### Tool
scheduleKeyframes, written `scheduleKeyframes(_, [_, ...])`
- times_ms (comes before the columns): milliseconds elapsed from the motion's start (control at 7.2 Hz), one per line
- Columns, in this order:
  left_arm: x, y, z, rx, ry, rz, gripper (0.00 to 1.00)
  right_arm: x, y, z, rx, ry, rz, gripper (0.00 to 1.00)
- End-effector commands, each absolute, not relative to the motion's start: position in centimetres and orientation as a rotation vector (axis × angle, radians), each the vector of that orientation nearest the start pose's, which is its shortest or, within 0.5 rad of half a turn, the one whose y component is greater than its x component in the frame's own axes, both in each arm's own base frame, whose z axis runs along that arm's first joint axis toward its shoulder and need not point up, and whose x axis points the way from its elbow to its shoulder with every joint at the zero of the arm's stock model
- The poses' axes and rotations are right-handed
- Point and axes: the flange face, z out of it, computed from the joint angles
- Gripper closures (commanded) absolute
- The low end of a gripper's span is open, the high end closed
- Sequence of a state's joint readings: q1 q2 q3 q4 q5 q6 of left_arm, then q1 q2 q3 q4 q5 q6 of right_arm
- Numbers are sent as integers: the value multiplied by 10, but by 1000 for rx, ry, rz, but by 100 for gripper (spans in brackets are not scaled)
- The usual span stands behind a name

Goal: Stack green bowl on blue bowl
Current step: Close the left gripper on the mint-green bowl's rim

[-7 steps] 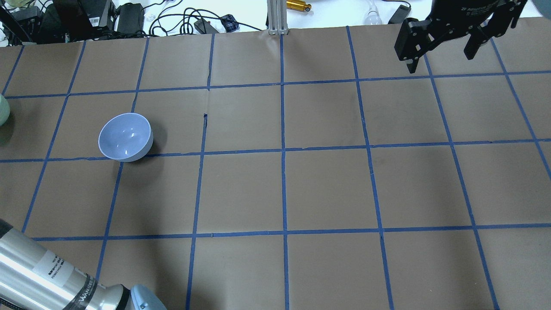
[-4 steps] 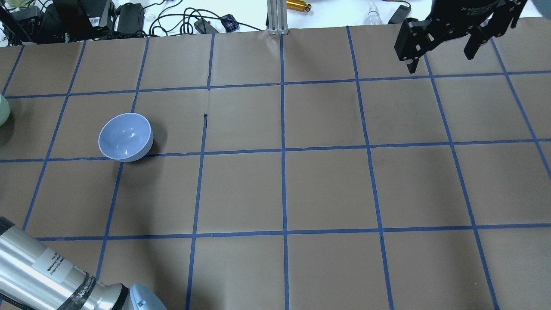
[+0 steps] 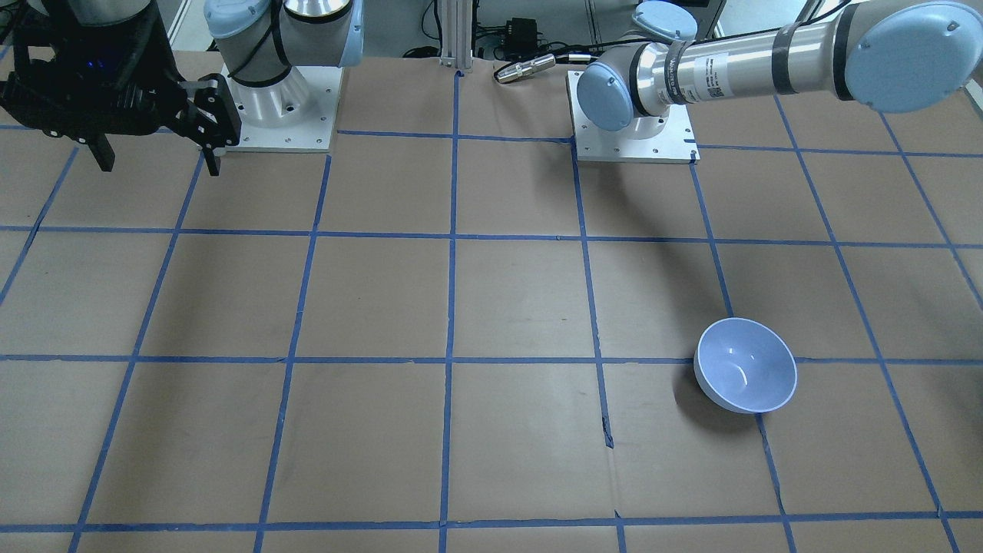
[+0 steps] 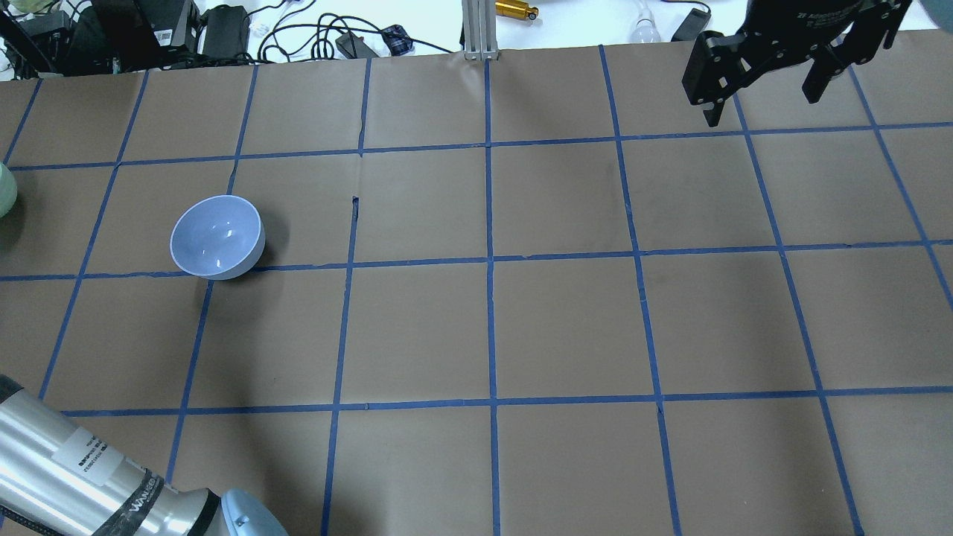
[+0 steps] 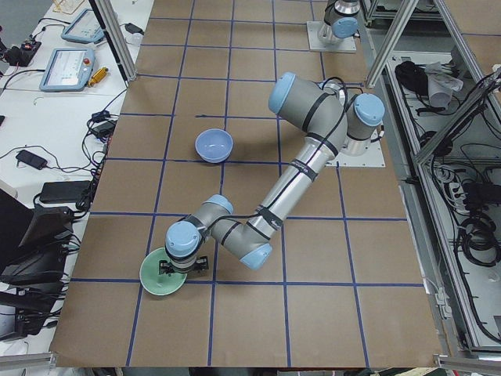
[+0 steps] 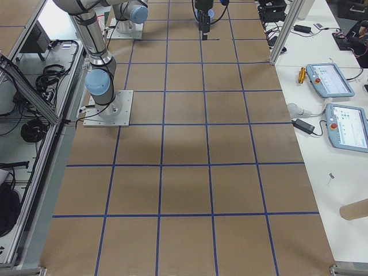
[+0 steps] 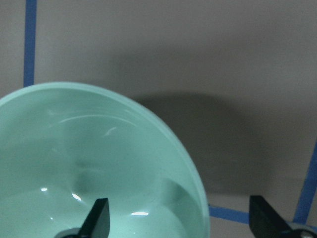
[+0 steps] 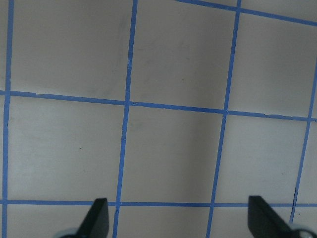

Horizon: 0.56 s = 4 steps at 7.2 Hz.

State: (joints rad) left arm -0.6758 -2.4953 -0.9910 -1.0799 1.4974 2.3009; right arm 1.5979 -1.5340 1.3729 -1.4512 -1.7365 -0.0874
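The blue bowl (image 3: 745, 365) is empty and its sides flare outward, so I expect the green bowl (image 7: 109, 158) will sink almost all the way inside it when I lower the green bowl.
The green bowl (image 7: 94, 163) fills the lower left of the left wrist view. It sits at the table's left end (image 5: 160, 276), and only a sliver of it shows at the overhead view's left edge (image 4: 4, 190). My left gripper (image 7: 181, 223) is open and straddles its rim, with one finger inside the bowl and one outside; it also shows in the exterior left view (image 5: 182, 266). The blue bowl (image 4: 217, 237) stands upright and empty two grid squares away (image 3: 745, 365) (image 5: 214, 145). My right gripper (image 4: 763, 100) is open and empty, high over the far right (image 3: 157, 161) (image 8: 179, 220).
The table (image 4: 491, 327) is brown paper with a blue tape grid. Cables and power bricks (image 4: 223, 30) lie beyond its far edge. An aluminium post (image 4: 480, 30) stands at the far middle. My left arm's forearm (image 4: 82, 469) crosses the near left corner.
My left arm's forearm has shifted slightly to the left and toward the far side in the overhead view. The blue bowl and the right gripper have not moved.
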Motion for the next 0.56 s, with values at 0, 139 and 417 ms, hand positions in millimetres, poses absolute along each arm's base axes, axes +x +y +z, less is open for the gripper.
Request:
scheduleKeyframes(0, [554, -622, 200, 1938, 2283, -86, 30, 131, -503, 556, -184, 3303, -60, 0])
scheduleKeyframes(139, [555, -622, 202, 1937, 2282, -81, 81, 130, -503, 556, -182, 3303, -60, 0])
scheduleKeyframes(417, [556, -619, 206, 1902, 2308, -36, 100, 131, -503, 556, -184, 3303, -60, 0])
